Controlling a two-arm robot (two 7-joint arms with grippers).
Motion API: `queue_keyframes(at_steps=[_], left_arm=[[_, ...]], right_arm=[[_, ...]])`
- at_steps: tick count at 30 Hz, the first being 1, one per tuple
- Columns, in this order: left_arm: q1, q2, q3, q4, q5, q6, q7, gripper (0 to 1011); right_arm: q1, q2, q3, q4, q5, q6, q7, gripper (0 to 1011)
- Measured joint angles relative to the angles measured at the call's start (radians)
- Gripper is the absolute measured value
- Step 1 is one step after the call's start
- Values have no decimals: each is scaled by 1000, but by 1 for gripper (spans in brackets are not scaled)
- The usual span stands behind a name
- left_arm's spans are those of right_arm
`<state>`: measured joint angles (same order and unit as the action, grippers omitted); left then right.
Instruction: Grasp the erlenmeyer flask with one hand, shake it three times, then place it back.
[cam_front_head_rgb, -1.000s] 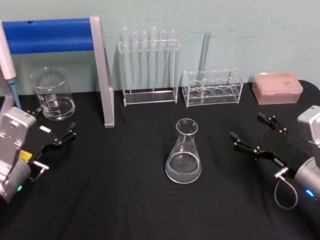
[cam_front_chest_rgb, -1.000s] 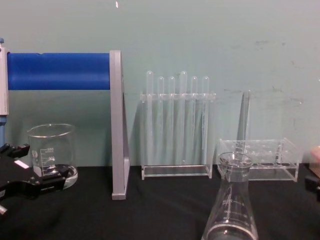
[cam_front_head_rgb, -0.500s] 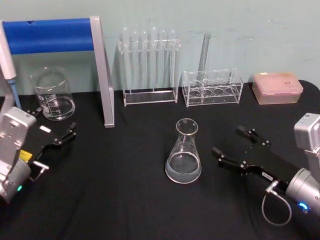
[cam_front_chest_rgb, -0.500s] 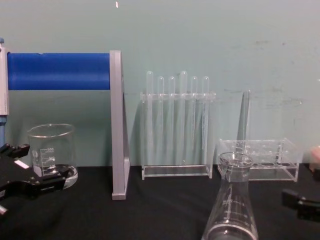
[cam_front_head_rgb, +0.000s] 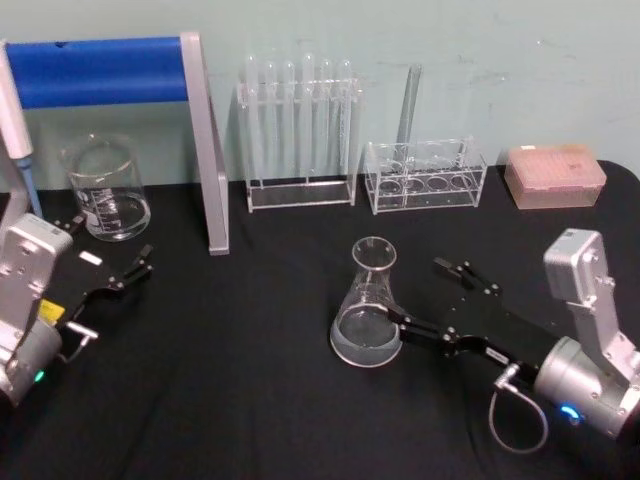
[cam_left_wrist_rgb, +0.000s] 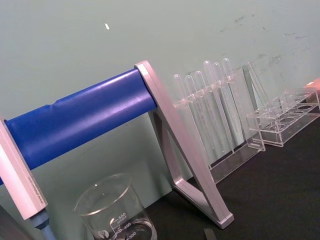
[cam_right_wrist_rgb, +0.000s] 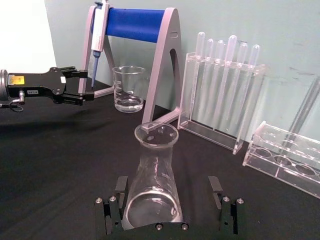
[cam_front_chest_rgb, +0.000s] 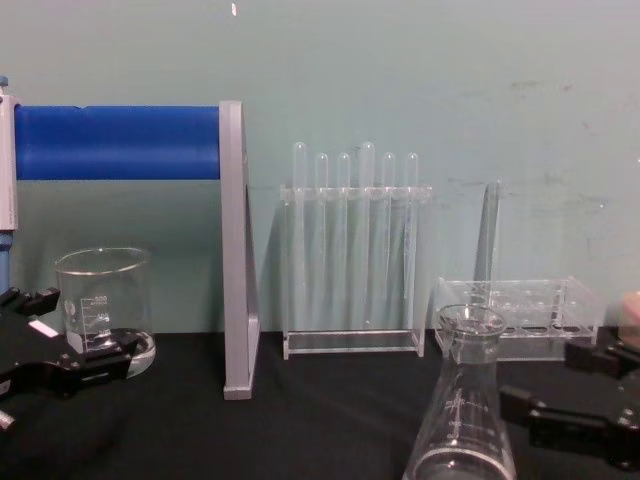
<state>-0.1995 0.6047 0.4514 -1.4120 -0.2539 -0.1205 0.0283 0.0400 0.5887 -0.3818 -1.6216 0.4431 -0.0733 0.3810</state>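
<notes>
I can see that a bright ring (cam_front_chest_rgb: 463, 452) crosses the lower glass of the erlenmeyer flask (cam_front_chest_rgb: 462, 400), so I should expect clear liquid that will stay low inside when I shake it.
The erlenmeyer flask (cam_front_head_rgb: 368, 305) stands upright mid-table, clear glass with a wide base and a narrow neck. My right gripper (cam_front_head_rgb: 418, 292) is low on the table just right of it, open. In the right wrist view the flask (cam_right_wrist_rgb: 152, 175) has its base in the gap of the right gripper (cam_right_wrist_rgb: 168, 186), close to one finger and well apart from the other. The chest view has the flask (cam_front_chest_rgb: 462, 420) at the bottom with the right gripper (cam_front_chest_rgb: 538, 376) beside it. My left gripper (cam_front_head_rgb: 110, 240) rests open at the far left, near the beaker.
A glass beaker (cam_front_head_rgb: 105, 190) stands at the back left under a blue-barred pipette stand (cam_front_head_rgb: 100, 70). Behind the flask are a rack of test tubes (cam_front_head_rgb: 300, 130) and a low clear rack (cam_front_head_rgb: 425, 175). A pink tip box (cam_front_head_rgb: 555, 175) sits back right.
My right gripper has moved left across the table, from well right of the flask to its base, staying open. The flask and the left arm have not moved.
</notes>
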Motion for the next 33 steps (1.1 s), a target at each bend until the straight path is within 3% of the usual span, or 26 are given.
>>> queue_keyframes(at_steps=[21, 33], left_arm=[[0, 0, 0, 0, 0, 0, 0, 1001], [0, 0, 0, 0, 0, 0, 0, 1001]], right_arm=[[105, -136, -23, 103, -82, 26, 17, 1003], [129, -179, -17, 136, -104, 39, 32, 1003]])
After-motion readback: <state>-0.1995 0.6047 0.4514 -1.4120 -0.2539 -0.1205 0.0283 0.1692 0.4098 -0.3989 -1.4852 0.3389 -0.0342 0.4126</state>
